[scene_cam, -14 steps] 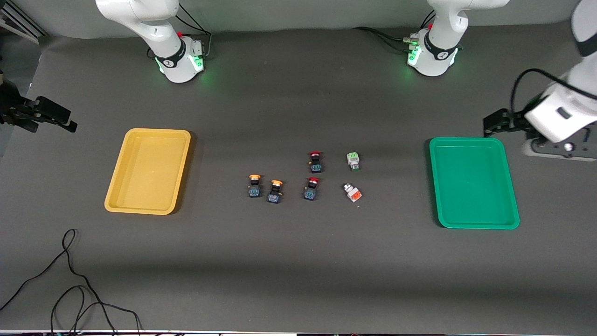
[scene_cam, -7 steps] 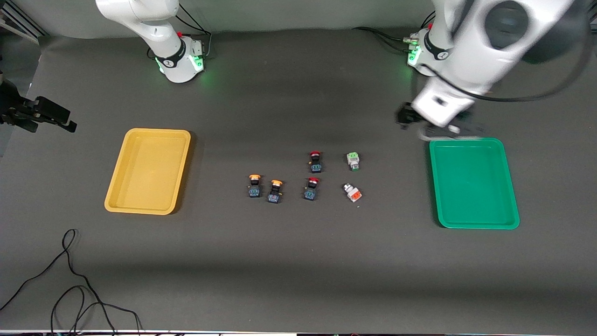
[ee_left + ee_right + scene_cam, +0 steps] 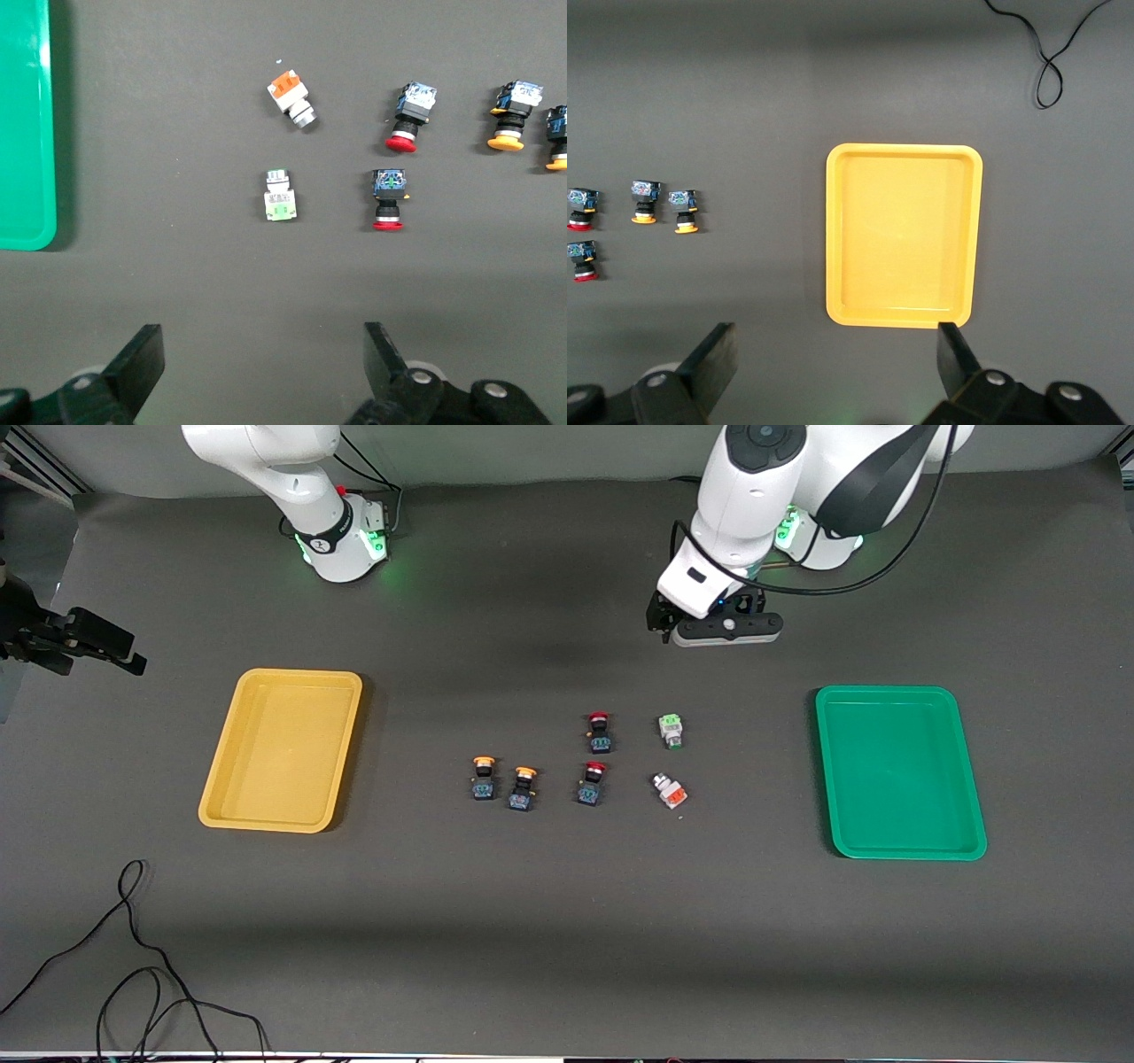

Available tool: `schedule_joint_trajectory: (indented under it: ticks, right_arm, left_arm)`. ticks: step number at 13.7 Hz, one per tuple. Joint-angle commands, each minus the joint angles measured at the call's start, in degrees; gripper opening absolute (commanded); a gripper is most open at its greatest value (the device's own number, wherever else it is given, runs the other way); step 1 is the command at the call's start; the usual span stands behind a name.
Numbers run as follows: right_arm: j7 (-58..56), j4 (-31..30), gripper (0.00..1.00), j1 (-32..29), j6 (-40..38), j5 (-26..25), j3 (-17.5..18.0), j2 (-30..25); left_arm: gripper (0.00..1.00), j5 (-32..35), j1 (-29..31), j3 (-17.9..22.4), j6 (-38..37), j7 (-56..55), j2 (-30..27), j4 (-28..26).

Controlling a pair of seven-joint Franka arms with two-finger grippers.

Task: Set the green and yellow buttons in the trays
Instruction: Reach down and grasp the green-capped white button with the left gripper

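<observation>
The green-marked block (image 3: 671,730) is lying free with its sides facing my left gripper's open fingers. I keep going down toward it until the fingers are on both sides of its whitish body.
Two yellow-capped buttons (image 3: 484,778) (image 3: 523,788) stand mid-table, beside two red-capped buttons (image 3: 600,732) (image 3: 592,783). The green-marked whitish block (image 3: 671,730) and the orange-marked block (image 3: 671,790) lie toward the green tray (image 3: 899,695). The yellow tray (image 3: 292,676) lies toward the right arm's end. Both trays hold nothing. My left gripper (image 3: 657,622) is open and empty over bare table, between its base and the buttons. In the left wrist view (image 3: 263,354) the green-marked block (image 3: 281,195) lies closest to it. My right gripper (image 3: 131,661) waits, open and empty (image 3: 835,354), off the yellow tray's (image 3: 904,235) outer end.
A loose black cable (image 3: 133,957) lies on the table's near corner at the right arm's end. The arm bases (image 3: 341,540) (image 3: 819,540) stand along the table's edge farthest from the front camera.
My left arm has swung from beside the green tray's outer end toward the table's middle, and now hangs over bare table close to the buttons. The right arm has not moved.
</observation>
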Motion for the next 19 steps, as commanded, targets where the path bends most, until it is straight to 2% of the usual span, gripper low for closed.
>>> schedule_joint_trajectory:
  ticks: [1, 7, 13, 17, 18, 19]
  right_arm:
    - [0.68, 0.18, 1.0, -0.19, -0.63, 1.14, -0.03, -0.15]
    - [0.68, 0.01, 1.0, -0.19, -0.72, 1.14, -0.03, -0.06]
    - [0.42, -0.51, 1.0, -0.19, -0.63, 1.05, -0.03, 0.55]
    - [-12.39, -1.57, 1.0, -0.19, -0.63, -0.61, -0.21, 1.25]
    - [-13.11, -2.18, 1.0, -0.19, -0.63, -1.4, -0.21, 1.95]
    - [-13.21, -3.41, 1.0, -0.19, -0.63, -1.76, -0.21, 1.96]
  left_arm:
    - [1.0, -0.05, -0.8, 1.01, 5.41, -1.09, 3.4, -1.92]
    - [1.0, 1.7, -0.62, 1.01, 22.47, -0.12, 14.22, -8.69]
    - [1.0, 1.7, -0.19, 1.19, 35.57, -0.56, 26.34, -8.61]
    - [1.0, 1.53, -0.01, 1.54, 38.22, -0.56, 29.08, -8.43]
    - [0.95, 1.53, -0.01, 1.54, 38.22, -0.56, 29.26, -8.35]
    - [0.81, 1.53, -0.01, 1.54, 38.22, -0.82, 29.26, -8.43]
